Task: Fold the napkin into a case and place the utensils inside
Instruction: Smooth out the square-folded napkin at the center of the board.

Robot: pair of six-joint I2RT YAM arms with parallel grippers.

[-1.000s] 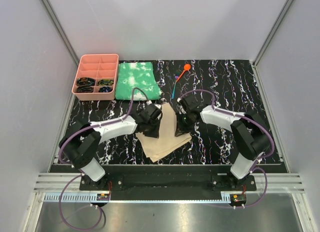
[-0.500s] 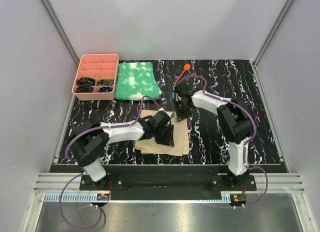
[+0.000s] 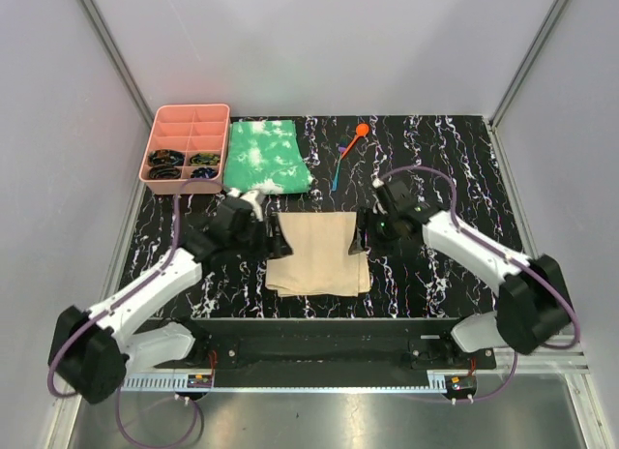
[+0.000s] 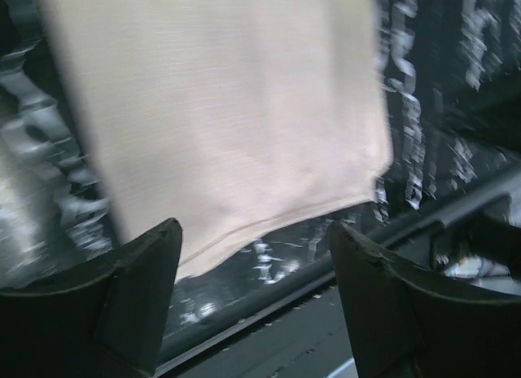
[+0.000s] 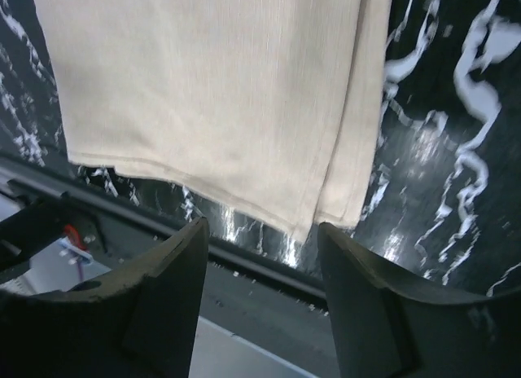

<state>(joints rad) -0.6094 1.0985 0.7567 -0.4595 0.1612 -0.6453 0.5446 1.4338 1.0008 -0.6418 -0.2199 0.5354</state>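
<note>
My gripper will lift only the tan napkin's top layer (image 3: pixel 314 254) when I raise its corners, because a lower edge (image 3: pixel 317 294) shows along the napkin's near side.
The tan napkin (image 3: pixel 317 254) lies flat on the black marbled table as a folded rectangle, its layered edges along the right side. It fills the upper part of the left wrist view (image 4: pixel 228 109) and of the right wrist view (image 5: pixel 212 85). My left gripper (image 3: pixel 274 238) hovers at the napkin's left edge, open and holding nothing (image 4: pixel 256 231). At the right edge my right gripper (image 3: pixel 363 238) is also open and empty (image 5: pixel 262 227). The utensils lie together at the back: an orange spoon (image 3: pixel 358 134) and a slim blue one (image 3: pixel 337 173).
A green-and-white mottled cloth (image 3: pixel 266 157) lies behind the napkin to the left. A pink compartment tray (image 3: pixel 186 120) with dark small items stands at the back left. The table's near edge and a metal rail run just below the napkin.
Both grippers have opened and let go of the napkin, then drawn back to its left and right sides. The napkin now lies squared and flat.
</note>
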